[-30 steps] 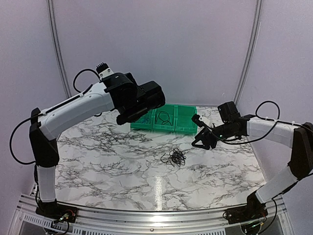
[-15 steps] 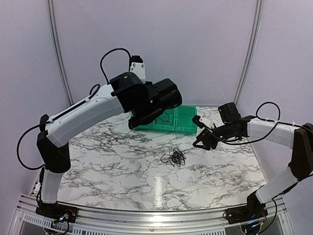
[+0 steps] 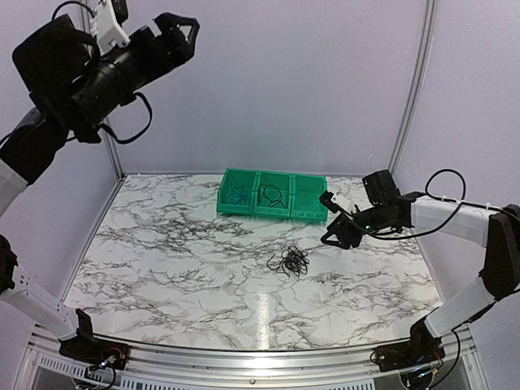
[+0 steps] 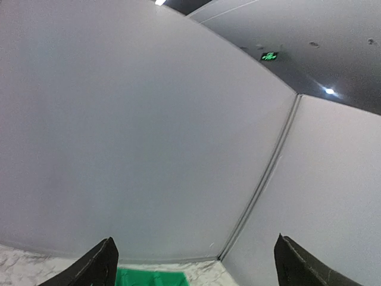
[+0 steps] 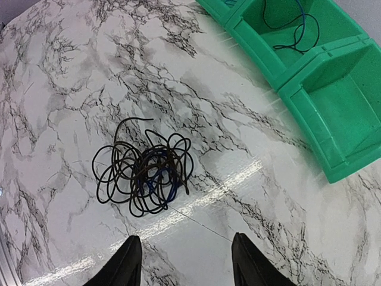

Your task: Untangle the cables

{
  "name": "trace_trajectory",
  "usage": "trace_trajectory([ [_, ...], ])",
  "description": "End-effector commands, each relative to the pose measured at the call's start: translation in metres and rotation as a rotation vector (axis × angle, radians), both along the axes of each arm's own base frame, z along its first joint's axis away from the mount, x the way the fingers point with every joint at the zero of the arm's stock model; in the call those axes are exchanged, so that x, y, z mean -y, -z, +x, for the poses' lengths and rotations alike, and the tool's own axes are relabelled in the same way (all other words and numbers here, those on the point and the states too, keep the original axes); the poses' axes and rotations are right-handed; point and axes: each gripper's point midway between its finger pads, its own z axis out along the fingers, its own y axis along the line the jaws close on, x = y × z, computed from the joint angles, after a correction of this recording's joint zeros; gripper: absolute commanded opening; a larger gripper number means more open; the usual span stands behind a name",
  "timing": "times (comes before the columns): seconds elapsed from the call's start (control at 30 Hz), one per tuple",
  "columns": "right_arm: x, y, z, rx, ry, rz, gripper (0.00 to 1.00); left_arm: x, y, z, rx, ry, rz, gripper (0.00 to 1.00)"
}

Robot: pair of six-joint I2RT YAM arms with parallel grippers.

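A black cable (image 5: 140, 212) should slip free and hang down when I pull, and the rest should stay tangled, because open loops (image 5: 108, 189) spread out around the clump.
A small knotted clump of thin black cables with one blue strand (image 3: 288, 262) lies on the marble table near its middle; it also shows in the right wrist view (image 5: 144, 173). My right gripper (image 3: 329, 219) is open and empty, hovering above the table to the right of the clump; its fingertips (image 5: 128, 253) frame bare marble just below the clump. My left gripper (image 3: 180, 26) is raised high at the top left, open and empty, far from the clump. In the left wrist view its fingertips (image 4: 102, 262) point at the back wall.
A green three-compartment bin (image 3: 309, 215) stands at the back of the table; its left and middle compartments hold loose cables (image 3: 268, 194), the right one looks empty. It also shows in the right wrist view (image 5: 333, 101). White walls close the cell on three sides.
My left arm has swung up and to the left, from above the bin to high at the top left. The right arm and the clump have not moved.
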Motion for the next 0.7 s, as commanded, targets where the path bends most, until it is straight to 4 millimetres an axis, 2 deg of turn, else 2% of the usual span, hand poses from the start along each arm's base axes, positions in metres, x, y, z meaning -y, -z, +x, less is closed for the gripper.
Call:
trace_trajectory([
  [0.0, 0.000, -0.013, 0.002, 0.055, -0.002, 0.007, 0.52, 0.080, -0.017, 0.005, 0.189, 0.159, 0.155, 0.95],
  [0.07, 0.000, -0.014, 0.001, 0.058, -0.001, 0.011, 0.52, 0.098, 0.024, 0.026, 0.127, 0.098, 0.300, 0.95],
  [0.2, -0.002, -0.009, -0.001, 0.033, -0.013, 0.019, 0.52, 0.116, 0.117, 0.056, 0.016, 0.021, 0.552, 0.86],
  [0.3, -0.005, -0.002, -0.003, -0.003, -0.027, 0.027, 0.52, 0.114, 0.192, 0.068, -0.088, 0.017, 0.695, 0.80],
  [0.4, -0.007, 0.007, -0.004, -0.039, -0.033, 0.026, 0.51, 0.108, 0.265, 0.068, -0.205, 0.126, 0.750, 0.72],
  [0.43, -0.008, 0.011, -0.003, -0.053, -0.033, 0.023, 0.51, 0.105, 0.284, 0.068, -0.241, 0.171, 0.749, 0.62],
  [0.47, -0.009, 0.014, -0.001, -0.065, -0.033, 0.021, 0.51, 0.103, 0.303, 0.068, -0.283, 0.210, 0.745, 0.48],
  [0.53, -0.011, 0.022, 0.001, -0.100, -0.034, 0.014, 0.51, 0.094, 0.329, 0.070, -0.335, 0.244, 0.758, 0.12],
  [0.57, -0.013, 0.025, 0.003, -0.117, -0.038, 0.014, 0.50, 0.088, 0.338, 0.073, -0.348, 0.237, 0.766, 0.00],
  [0.67, -0.019, 0.033, 0.007, -0.156, -0.053, 0.011, 0.47, 0.076, 0.353, 0.076, -0.351, 0.265, 0.720, 0.00],
])
